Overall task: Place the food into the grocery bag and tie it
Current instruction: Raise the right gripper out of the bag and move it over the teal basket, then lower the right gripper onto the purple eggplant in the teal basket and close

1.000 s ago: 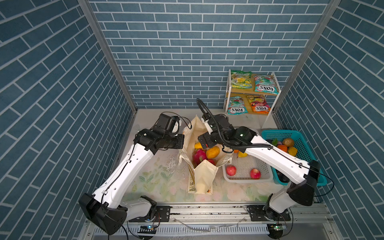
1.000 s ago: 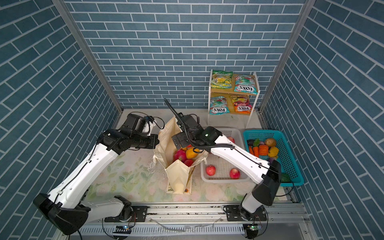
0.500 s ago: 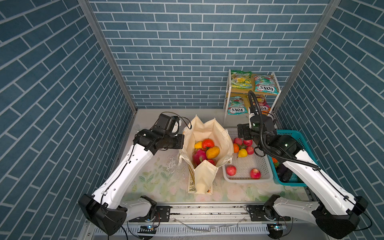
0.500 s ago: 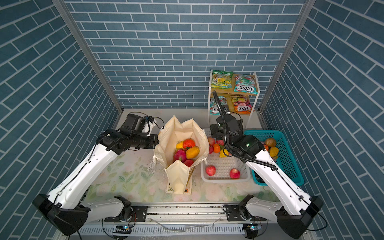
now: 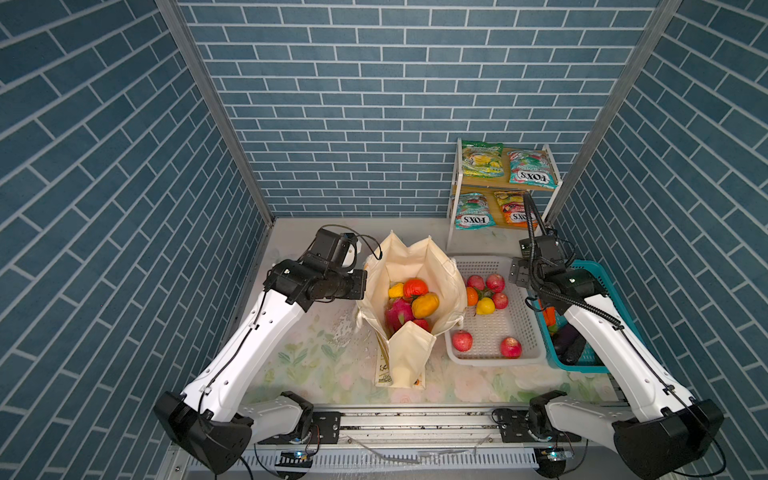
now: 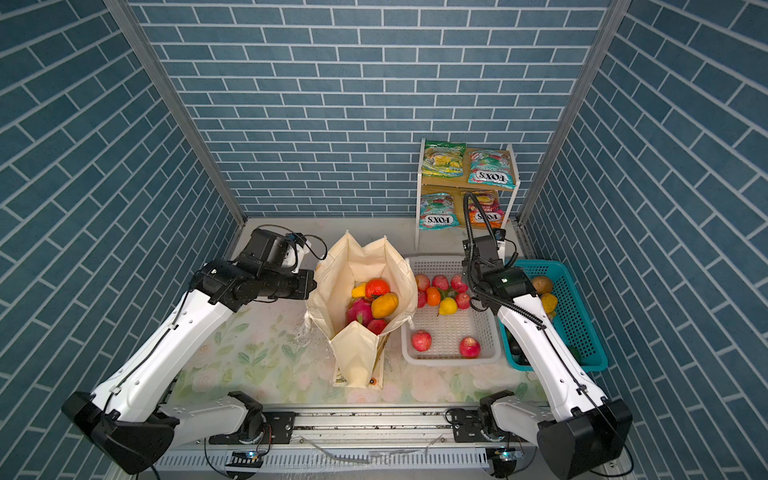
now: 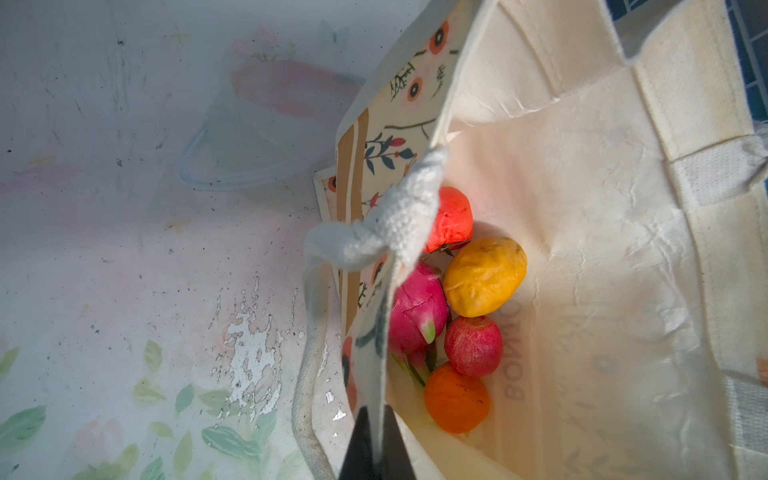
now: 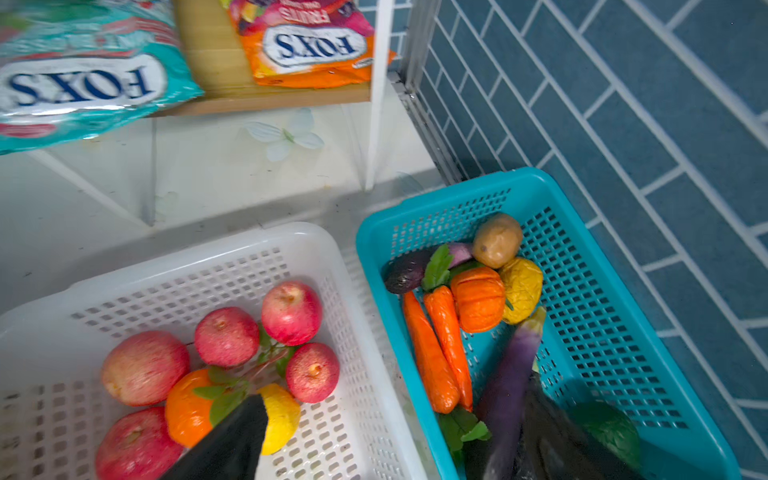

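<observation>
My right gripper's open fingers are still high up and to the left of the purple eggplant (image 8: 510, 372). I should move further right and go down into the teal basket (image 8: 582, 348) until they are on both sides of the purple eggplant.
The cream floral grocery bag (image 5: 411, 353) (image 6: 357, 353) stands open at mid-table. My left gripper (image 7: 376, 449) (image 5: 365, 286) is shut on its left rim (image 7: 415, 104). Inside lie a pink dragon fruit (image 7: 415, 307), a yellow fruit (image 7: 484, 276), a red apple (image 7: 473, 345) and an orange (image 7: 455, 397). My right gripper (image 8: 395, 440) (image 5: 521, 276) hangs open and empty over the seam between two baskets. More food, red apples (image 8: 226, 336), an orange (image 8: 187, 407) and a yellow fruit (image 8: 282, 415), lies below it.
The white basket (image 8: 249, 245) (image 5: 490, 357) sits right of the bag. Beside it, the teal basket (image 8: 457, 183) holds carrots (image 8: 428, 357), eggplants and other vegetables. FOX'S packets (image 8: 316, 45) (image 5: 532, 172) lie on a two-tier shelf (image 5: 486, 183) at the back right.
My right arm has swung away from over the bag to the right and now hangs above the baskets. The left gripper has kept its hold on the bag's rim.
</observation>
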Robot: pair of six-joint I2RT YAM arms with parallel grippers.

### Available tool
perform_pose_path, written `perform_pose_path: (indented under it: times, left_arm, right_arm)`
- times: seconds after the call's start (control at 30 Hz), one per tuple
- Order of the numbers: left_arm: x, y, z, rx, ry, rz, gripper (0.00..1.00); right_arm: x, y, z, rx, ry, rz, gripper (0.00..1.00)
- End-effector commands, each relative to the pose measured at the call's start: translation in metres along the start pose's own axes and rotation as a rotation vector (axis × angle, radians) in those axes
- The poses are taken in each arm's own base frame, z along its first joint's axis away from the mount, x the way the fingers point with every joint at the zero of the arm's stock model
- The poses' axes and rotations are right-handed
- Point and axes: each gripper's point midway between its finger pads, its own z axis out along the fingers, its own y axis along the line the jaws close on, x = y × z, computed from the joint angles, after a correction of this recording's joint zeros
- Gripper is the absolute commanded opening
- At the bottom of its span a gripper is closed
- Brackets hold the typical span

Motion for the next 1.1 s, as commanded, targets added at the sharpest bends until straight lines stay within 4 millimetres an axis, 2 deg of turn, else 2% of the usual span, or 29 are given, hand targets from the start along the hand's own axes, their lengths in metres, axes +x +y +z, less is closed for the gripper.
perform_pose_path:
  times: [0.0,0.2,0.53,0.77,1.07]
  left_arm:
    - [-0.001,0.000,-0.013,-0.008,-0.028,0.019,0.00]
    - [-0.001,0.000,-0.015,-0.008,-0.030,0.020,0.00]
    - [0.001,-0.001,-0.012,-0.002,-0.023,0.018,0.00]
    - [0.000,-0.001,-0.007,-0.001,-0.015,0.016,0.00]
    - [-0.002,-0.002,-0.001,0.002,-0.009,0.016,0.00]
  right_arm:
    - [0.014,-0.029,0.015,0.115,0.090,0.107,0.97]
    - [0.028,-0.074,0.045,0.254,0.202,0.276,0.97]
    - [0.068,-0.130,0.085,0.373,0.341,0.549,0.91]
    - [0.102,-0.141,0.107,0.340,0.415,0.704,0.79]
    - [0.129,-0.142,0.123,0.353,0.476,0.714,0.77]
